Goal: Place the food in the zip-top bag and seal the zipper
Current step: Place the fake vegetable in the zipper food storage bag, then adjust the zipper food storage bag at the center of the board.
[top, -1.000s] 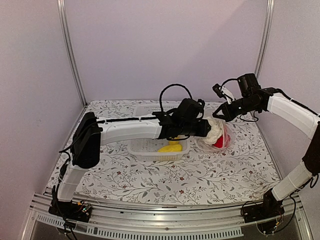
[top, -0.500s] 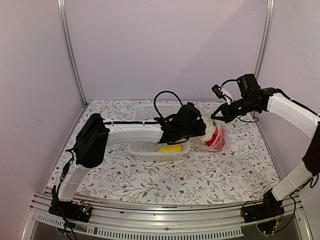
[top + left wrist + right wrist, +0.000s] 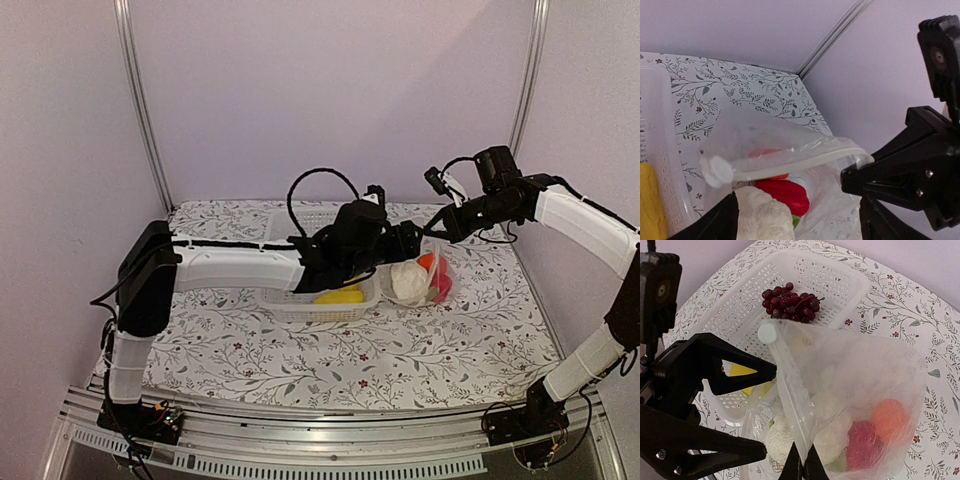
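Note:
The cauliflower [image 3: 408,281] is lying loose just inside the limp opening of the zip-top bag [image 3: 782,167], so the food will sink to the bag's bottom when I raise the bag's rim.
The zip-top bag [image 3: 447,262] stands open at mid-table, right of centre. My right gripper [image 3: 802,466] is shut on its zipper [image 3: 789,382] and holds the mouth up. In the bag lie the white cauliflower [image 3: 408,280], the red pepper [image 3: 440,287] and the orange pumpkin [image 3: 890,420]. My left gripper [image 3: 408,240] stands open at the bag's mouth, just above the cauliflower [image 3: 762,217], with nothing gripped. In the left wrist view the zipper [image 3: 800,159] crosses over the pepper [image 3: 786,194]. A grape bunch [image 3: 790,302] and a yellow piece [image 3: 340,296] lie in one basket.
One white perforated basket sits left of the bag. Its near end [image 3: 285,296] holds the yellow food, and its far end [image 3: 840,280] holds the grapes. Metal posts [image 3: 140,110] and walls close in the flowered table [image 3: 400,350].
My left gripper opened and let go of the cauliflower, which dropped into the bag. The left gripper then drew back toward the left. My right gripper kept its hold.

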{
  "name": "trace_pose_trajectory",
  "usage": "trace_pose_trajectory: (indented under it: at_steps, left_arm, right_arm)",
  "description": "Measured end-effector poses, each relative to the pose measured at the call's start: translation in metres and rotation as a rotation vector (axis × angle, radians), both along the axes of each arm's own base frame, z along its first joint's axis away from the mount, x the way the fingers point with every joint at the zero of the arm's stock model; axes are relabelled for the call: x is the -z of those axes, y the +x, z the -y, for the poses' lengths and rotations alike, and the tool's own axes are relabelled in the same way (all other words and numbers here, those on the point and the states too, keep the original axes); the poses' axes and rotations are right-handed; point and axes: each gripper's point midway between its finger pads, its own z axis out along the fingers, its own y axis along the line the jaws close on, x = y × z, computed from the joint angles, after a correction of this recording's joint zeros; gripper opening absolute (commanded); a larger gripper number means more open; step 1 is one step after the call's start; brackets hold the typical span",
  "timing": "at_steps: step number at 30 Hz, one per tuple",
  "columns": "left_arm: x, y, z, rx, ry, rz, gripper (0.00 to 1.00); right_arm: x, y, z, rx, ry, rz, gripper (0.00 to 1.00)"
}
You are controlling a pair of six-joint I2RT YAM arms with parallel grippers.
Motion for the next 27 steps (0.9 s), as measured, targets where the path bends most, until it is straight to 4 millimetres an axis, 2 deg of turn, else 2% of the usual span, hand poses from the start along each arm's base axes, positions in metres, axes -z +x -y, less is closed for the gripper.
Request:
trace_pose_trajectory:
  at_steps: [2,6,11,14,19,21,23,27]
  left_arm:
    - [-0.014,-0.004,0.005,0.012,-0.018,0.025,0.84]
    - [-0.029,-0.006,0.010,0.022,-0.038,0.044,0.82]
    - [-0.021,-0.015,0.007,0.061,-0.001,0.072,0.74]
    - [-0.016,-0.043,0.003,0.184,0.077,0.137,0.67]
    - [-0.032,-0.105,0.019,0.456,0.229,0.317,0.62]
    - [-0.028,-0.125,0.024,0.539,0.309,0.366,0.59]
    - [-0.014,-0.137,0.027,0.597,0.399,0.383,0.61]
    - [0.027,-0.140,0.025,0.651,0.556,0.381,0.69]
  right_arm:
    - [0.000,0.000,0.000,0.001,0.000,-0.002,0.00]
    - [0.001,-0.001,0.000,0.002,-0.002,-0.005,0.00]
    - [0.001,0.000,0.001,0.004,-0.004,-0.004,0.00]
    - [0.001,0.000,0.001,0.006,-0.007,-0.003,0.00]
    - [-0.003,0.000,0.003,0.009,-0.012,0.015,0.00]
    - [-0.007,-0.002,0.004,0.009,-0.011,0.029,0.00]
    - [-0.012,-0.003,0.005,0.006,-0.008,0.044,0.00]
    - [-0.017,-0.005,0.005,-0.004,-0.009,0.065,0.00]
